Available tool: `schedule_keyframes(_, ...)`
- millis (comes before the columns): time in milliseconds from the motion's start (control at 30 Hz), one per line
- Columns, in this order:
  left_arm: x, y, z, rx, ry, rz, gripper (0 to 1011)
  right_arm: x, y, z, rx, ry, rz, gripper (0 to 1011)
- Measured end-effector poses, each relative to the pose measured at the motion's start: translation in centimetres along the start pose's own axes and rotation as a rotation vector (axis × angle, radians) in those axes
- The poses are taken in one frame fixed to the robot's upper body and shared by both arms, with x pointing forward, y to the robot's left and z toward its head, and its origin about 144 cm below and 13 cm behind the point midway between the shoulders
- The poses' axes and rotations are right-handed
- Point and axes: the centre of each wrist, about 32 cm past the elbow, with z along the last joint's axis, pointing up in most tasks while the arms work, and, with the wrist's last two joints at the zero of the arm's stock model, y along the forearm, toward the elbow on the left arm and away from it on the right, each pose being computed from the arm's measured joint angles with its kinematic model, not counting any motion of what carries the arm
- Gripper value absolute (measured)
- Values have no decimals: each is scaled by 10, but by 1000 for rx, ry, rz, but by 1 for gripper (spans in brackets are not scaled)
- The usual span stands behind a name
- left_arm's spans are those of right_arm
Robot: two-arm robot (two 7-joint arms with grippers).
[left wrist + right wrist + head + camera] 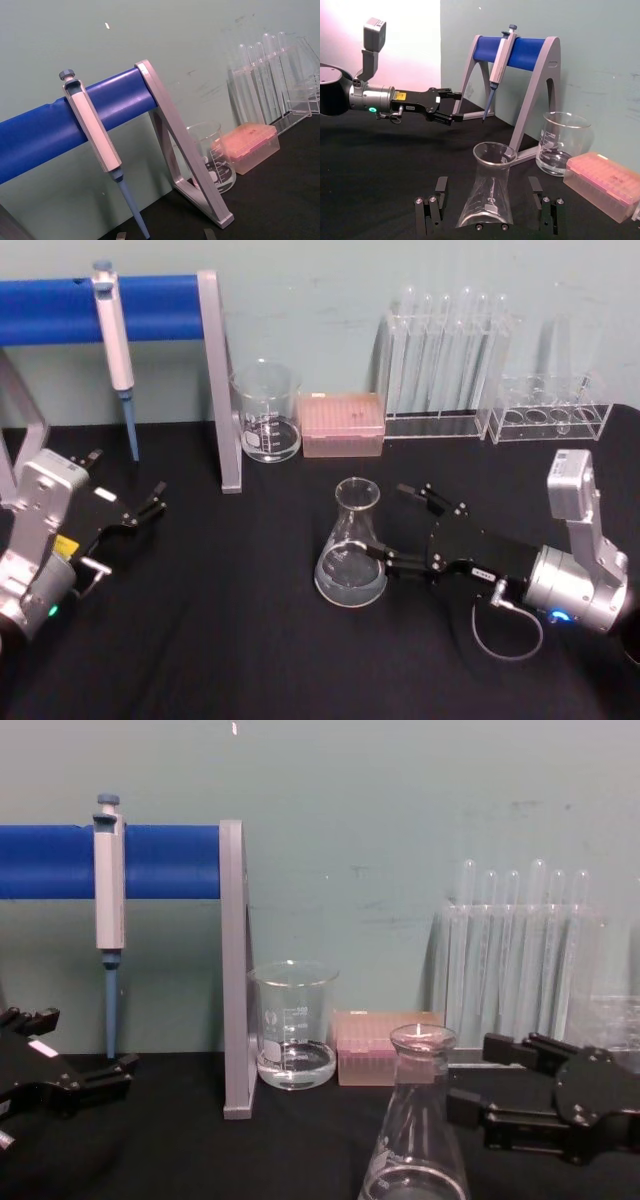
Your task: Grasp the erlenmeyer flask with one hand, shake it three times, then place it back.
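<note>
My gripper will shake the erlenmeyer flask, and the clear liquid (415, 1188) will tilt and stay inside the flask because the liquid line (413, 1169) is far below the flask's neck.
The erlenmeyer flask (350, 552) stands upright on the black table (230, 640) with a little clear liquid in its wide base. My right gripper (392, 524) hovers at its right side, level with its upper part, open. One fingertip (378, 556) is beside the flask's upper body and the other is off beside the neck. In the right wrist view the flask (487, 195) stands between the two spread fingers (436, 202) with gaps on both sides. The chest view has the flask (415, 1140) just left of the right gripper (475, 1075). My left gripper (152, 502) rests open at the table's left, far from the flask.
A pipette (115, 350) hangs on a blue-barred stand (215, 380) at the back left. A glass beaker (268, 412), a pink tip box (343, 425) and test tube racks (450, 370) line the back wall.
</note>
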Motion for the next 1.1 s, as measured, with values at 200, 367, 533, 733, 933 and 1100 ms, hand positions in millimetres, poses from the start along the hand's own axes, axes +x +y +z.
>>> schedule_keyframes(200,0,0,0,0,0,0,1001,5,9,-3,4,16,8,1000)
schedule_keyframes(367,0,0,0,0,0,0,1001,10,17,-5,8,34,15,1000)
schedule_keyframes(533,0,0,0,0,0,0,1001,14,23,-6,9,44,21,1000)
schedule_keyframes(733,0,0,0,0,0,0,1001,18,31,-8,9,60,29,1000)
schedule_keyframes(933,0,0,0,0,0,0,1001,20,35,-9,4,71,34,1000)
schedule_keyframes(1100,0,0,0,0,0,0,1001,21,37,-10,0,76,37,1000)
